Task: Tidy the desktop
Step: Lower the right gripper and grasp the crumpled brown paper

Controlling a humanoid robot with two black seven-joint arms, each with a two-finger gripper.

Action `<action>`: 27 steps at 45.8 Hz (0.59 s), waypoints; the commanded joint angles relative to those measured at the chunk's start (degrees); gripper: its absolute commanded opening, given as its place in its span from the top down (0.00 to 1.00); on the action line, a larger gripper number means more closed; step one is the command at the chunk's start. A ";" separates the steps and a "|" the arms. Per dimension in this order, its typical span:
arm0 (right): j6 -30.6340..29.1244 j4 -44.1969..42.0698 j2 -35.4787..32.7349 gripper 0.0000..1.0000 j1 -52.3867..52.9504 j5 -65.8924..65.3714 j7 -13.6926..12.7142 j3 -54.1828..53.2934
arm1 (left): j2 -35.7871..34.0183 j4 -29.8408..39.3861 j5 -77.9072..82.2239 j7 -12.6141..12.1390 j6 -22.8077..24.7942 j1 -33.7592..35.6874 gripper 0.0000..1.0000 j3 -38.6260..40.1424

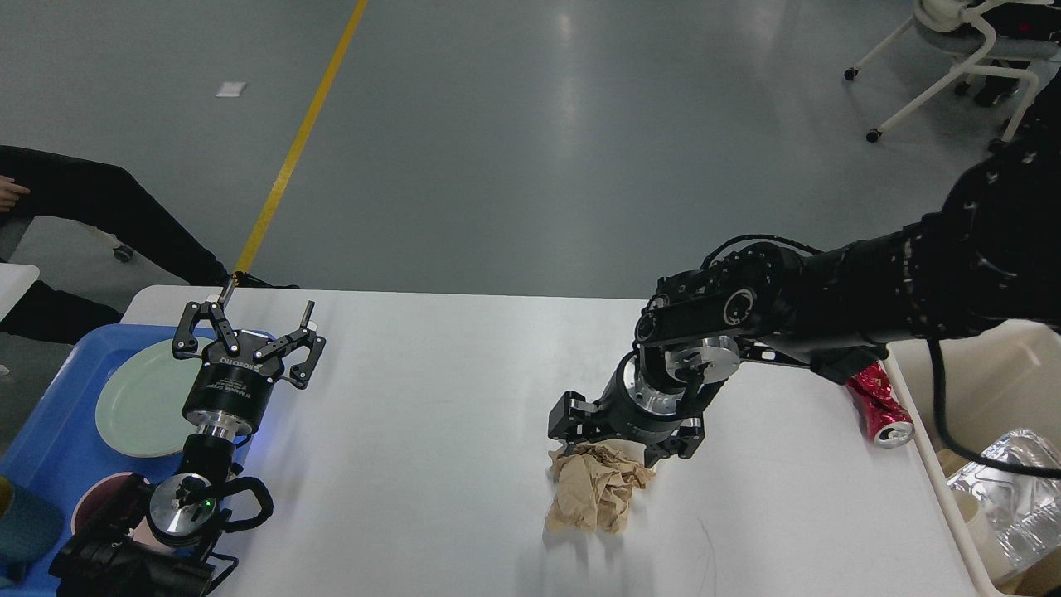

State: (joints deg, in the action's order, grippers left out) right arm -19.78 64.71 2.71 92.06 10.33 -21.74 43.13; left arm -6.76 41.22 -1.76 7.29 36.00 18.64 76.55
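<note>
The crumpled brown paper (594, 487) will bunch up with its ends sticking out when the robot squeezes and lifts it, because loose folds run down to the paper's flared lower edge (587, 523).
The white desktop (431, 431) fills the lower view. A crumpled brown paper (597, 489) lies at its middle front. My right gripper (622, 439) is open, pointing down, and its two fingers straddle the top edge of the paper. The gripper body hides the white paper cup that lay just behind the paper. A crushed red can (879, 406) lies near the desktop's right edge, partly under my right arm. My left gripper (249, 327) is open and empty, pointing forward beside the blue tray.
A blue tray (50, 431) at the left holds a pale green plate (137, 406) and a pink cup (95, 502). A beige bin (995, 398) at the right holds a foil tray (1019, 489). A person's legs (99, 215) are at the far left.
</note>
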 commanded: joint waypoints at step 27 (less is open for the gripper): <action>1.32 -16.98 6.86 0.00 -17.79 -8.74 -0.23 -0.77 | 0.00 0.09 0.00 -0.09 0.03 -0.01 0.03 0.00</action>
State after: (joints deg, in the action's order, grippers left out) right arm -18.96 48.67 9.56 76.17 3.73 -21.95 42.36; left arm -6.74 41.31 -1.76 7.17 36.04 18.64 76.55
